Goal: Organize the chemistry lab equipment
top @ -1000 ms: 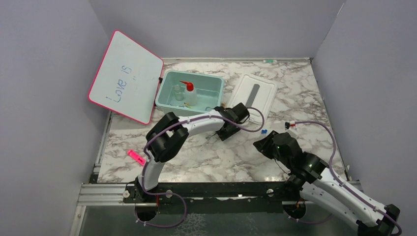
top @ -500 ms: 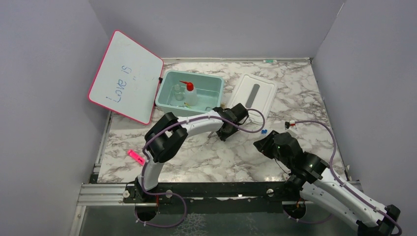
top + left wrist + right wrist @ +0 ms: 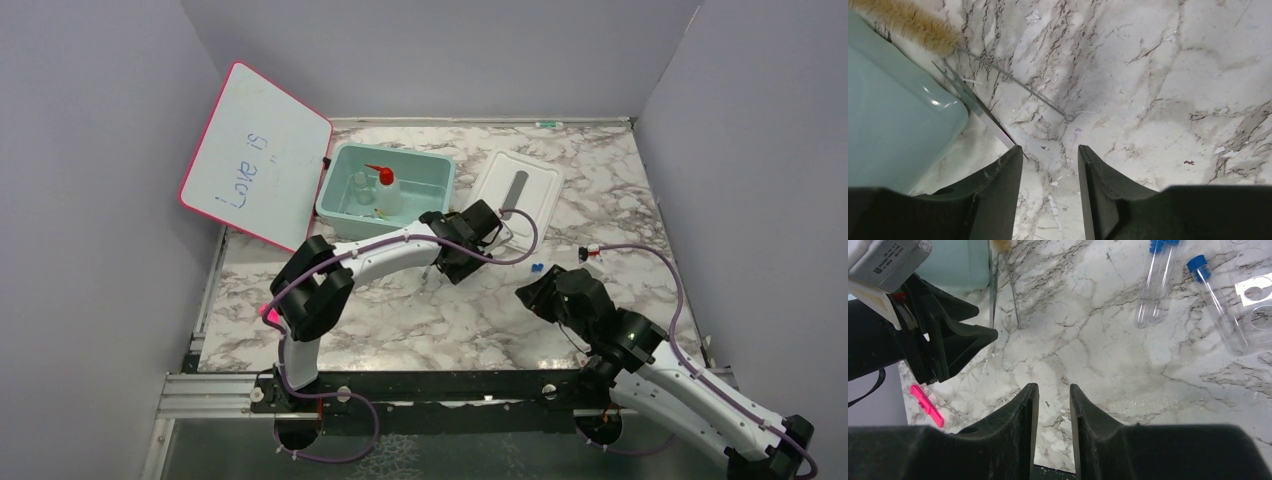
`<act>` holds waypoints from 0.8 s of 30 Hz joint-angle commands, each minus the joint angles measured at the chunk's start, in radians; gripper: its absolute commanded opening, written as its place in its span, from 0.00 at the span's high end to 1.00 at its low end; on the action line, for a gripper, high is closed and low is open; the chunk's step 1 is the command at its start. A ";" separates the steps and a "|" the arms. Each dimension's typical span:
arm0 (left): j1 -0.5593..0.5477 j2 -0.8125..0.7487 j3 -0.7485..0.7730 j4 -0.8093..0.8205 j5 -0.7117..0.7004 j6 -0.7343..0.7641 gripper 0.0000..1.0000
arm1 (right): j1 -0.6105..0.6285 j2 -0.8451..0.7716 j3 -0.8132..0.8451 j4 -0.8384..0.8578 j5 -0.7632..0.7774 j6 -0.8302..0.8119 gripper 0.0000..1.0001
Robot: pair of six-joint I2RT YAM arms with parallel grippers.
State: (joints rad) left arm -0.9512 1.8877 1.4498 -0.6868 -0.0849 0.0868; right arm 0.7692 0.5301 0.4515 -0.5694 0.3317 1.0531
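Observation:
Next, I turn my left gripper in line with the metal tweezers (image 3: pixel 968 97), because they slant past its fingers, before I close it on the tweezers' near half (image 3: pixel 997 130).
My left gripper (image 3: pixel 1050 150) hangs open over bare marble at the teal bin's (image 3: pixel 893 125) near right corner, nothing between its jaws. Thin metal tongs (image 3: pixel 975 102) lie along the bin wall, one end beside the left finger (image 3: pixel 998 185). A wire tube brush (image 3: pixel 913 25) with tan bristles lies just beyond. The bin (image 3: pixel 440 165) holds the red-nozzled squeeze bottle (image 3: pixel 385 190) and a small vial (image 3: pixel 361 184). My right gripper (image 3: pixel 1054 386) is open and empty above the table. Blue-capped vials (image 3: pixel 1153 285) lie ahead of it. A pink box cutter lies to the left.
A white lid (image 3: pixel 515 185) sits right of the bin. The pink-edged whiteboard (image 3: pixel 255 155) leans at the back left. A pink box cutter (image 3: pixel 927 405) lies near the left arm's elbow (image 3: pixel 310 290). The left gripper (image 3: pixel 948 340) shows in the right wrist view.
The left arm's elbow swung left and toward the near edge, now partly covering the pink box cutter. Its gripper shifted slightly toward the bin. The right arm has not moved.

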 commanded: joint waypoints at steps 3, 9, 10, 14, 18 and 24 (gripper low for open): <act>-0.003 0.001 -0.022 -0.007 -0.215 -0.058 0.49 | -0.001 0.011 0.020 0.032 0.040 -0.020 0.66; 0.002 -0.052 -0.139 0.118 -0.310 -0.185 0.51 | 0.000 0.026 0.013 0.048 0.032 -0.022 0.66; 0.002 -0.060 -0.162 0.151 -0.335 -0.209 0.54 | -0.001 0.027 0.011 0.050 0.030 -0.022 0.66; 0.002 -0.082 -0.237 0.247 -0.427 -0.287 0.60 | 0.000 0.026 0.001 0.064 0.024 -0.021 0.66; 0.007 -0.108 -0.301 0.377 -0.416 -0.311 0.56 | -0.001 0.031 -0.007 0.075 0.013 -0.016 0.66; 0.022 -0.142 -0.402 0.545 -0.363 -0.338 0.48 | -0.001 0.031 -0.003 0.073 0.013 -0.017 0.66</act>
State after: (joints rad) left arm -0.9482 1.8008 1.1030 -0.3267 -0.4385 -0.2001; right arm 0.7692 0.5629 0.4515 -0.5179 0.3309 1.0439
